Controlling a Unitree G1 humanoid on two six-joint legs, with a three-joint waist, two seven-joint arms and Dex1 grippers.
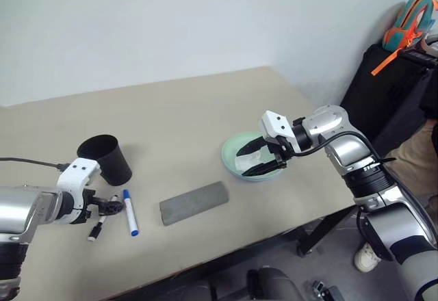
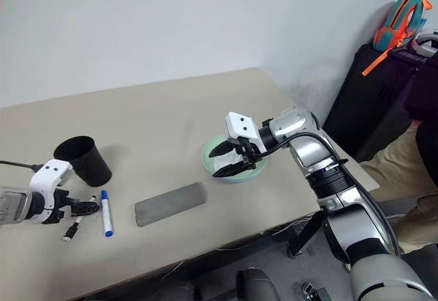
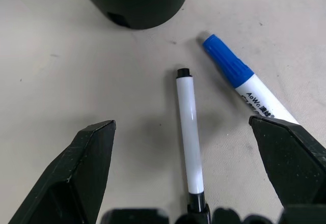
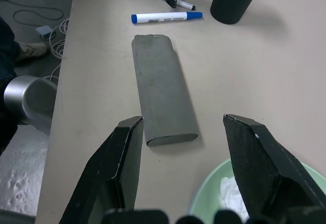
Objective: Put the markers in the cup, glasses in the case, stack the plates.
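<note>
The blue-capped marker (image 1: 131,213) should move a little to the side when I pick up the black-capped marker, because my left gripper's finger (image 3: 285,158) overlaps the blue-capped marker.
Two markers lie left of the grey case (image 1: 194,202): a black-capped one (image 3: 189,132) and a blue-capped one (image 1: 130,213). My left gripper (image 1: 113,207) hangs open just over the black-capped marker, which lies between its fingers (image 3: 81,173) in the left wrist view. The black cup (image 1: 106,159) stands upright just behind them. At the right, the mint green plate (image 1: 233,149) holds a crumpled white tissue (image 4: 232,193). My right gripper (image 1: 243,163) hovers open over that plate, holding nothing. The case is closed. The glasses are out of view.
The table's front edge runs close below the case and markers. Past the table's right end stand a black bag (image 1: 376,89) with an orange and teal backpack (image 1: 410,20) on top, and a person's leg (image 1: 410,164). A cable (image 1: 27,161) trails at the left.
</note>
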